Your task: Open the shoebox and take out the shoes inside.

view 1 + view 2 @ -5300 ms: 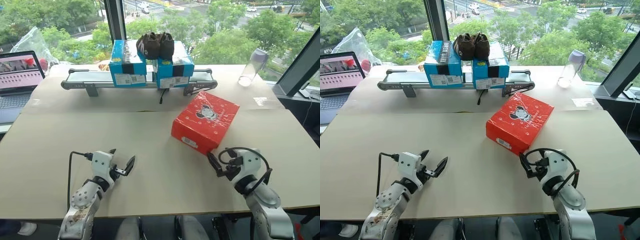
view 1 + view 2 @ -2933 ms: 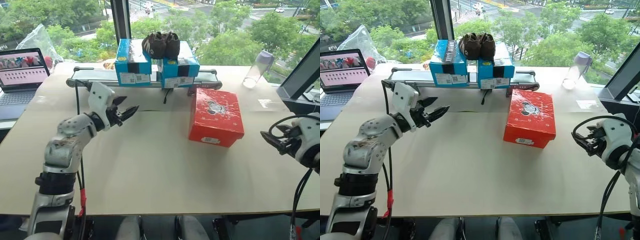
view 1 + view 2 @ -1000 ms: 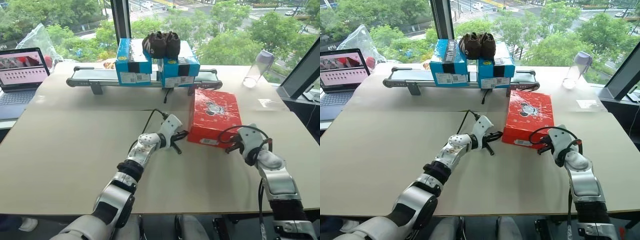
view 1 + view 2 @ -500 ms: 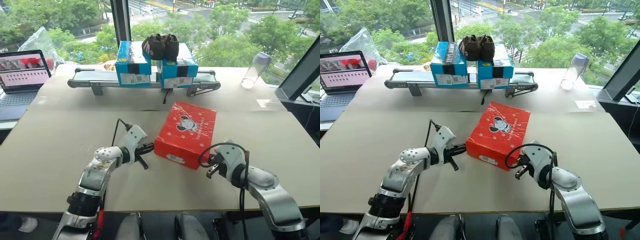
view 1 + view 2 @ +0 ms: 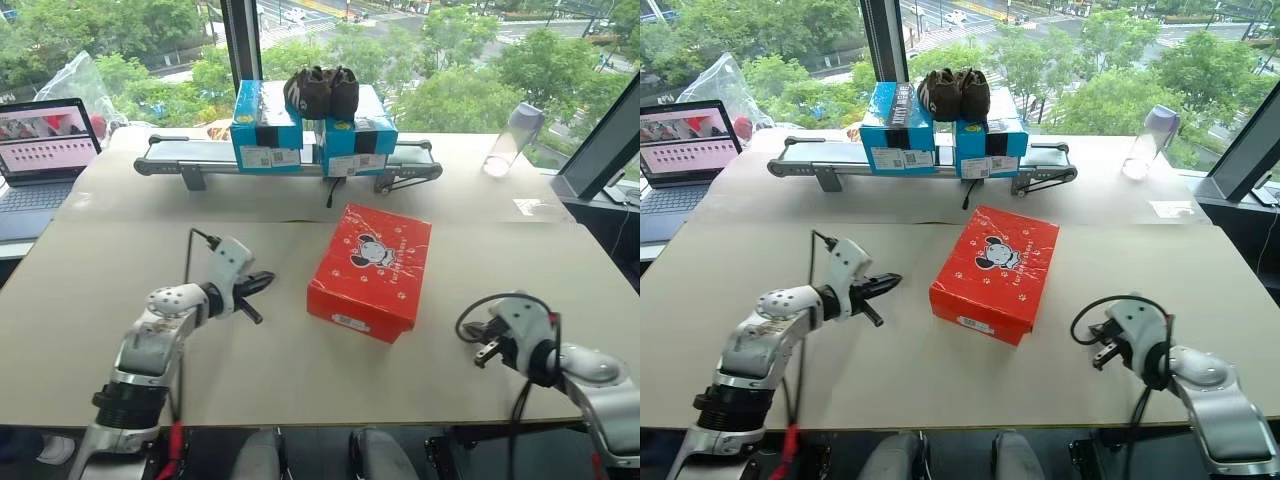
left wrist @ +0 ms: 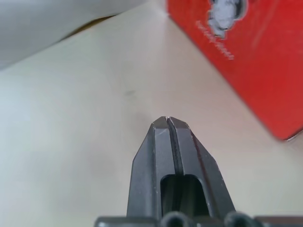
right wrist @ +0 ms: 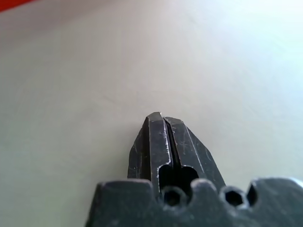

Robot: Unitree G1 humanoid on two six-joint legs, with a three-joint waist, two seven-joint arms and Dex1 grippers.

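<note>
Next, my left gripper moves away while my right gripper raises the lid's opposite edge [image 5: 419, 272], because my left gripper is next to the shoebox where the lid will swing [image 5: 287, 264].
The red shoebox [image 5: 370, 268] with the cartoon mouse print lies at the middle of the table, lid closed, its white end label facing the front edge. The shoes are hidden inside it. My left gripper [image 5: 262, 281] hovers a short way left of the box and points at it; its fingers [image 6: 156, 142] are pressed together with nothing between them. The box's red lid [image 6: 255, 56] shows beyond them. My right gripper [image 5: 1098, 356] is low over the table near the front edge, right of the box and apart from it, its fingers [image 7: 154, 137] shut and empty.
At the back, two blue boxes [image 5: 265, 125] stand on a grey rail [image 5: 180, 160] with dark brown shoes [image 5: 318, 90] on top. A laptop [image 5: 45, 150] sits far left. A clear bottle [image 5: 505, 135] stands back right.
The shoebox slid left toward the table's middle and turned between both grippers. Since then the left gripper has drawn away to the left and the right gripper toward the front right.
</note>
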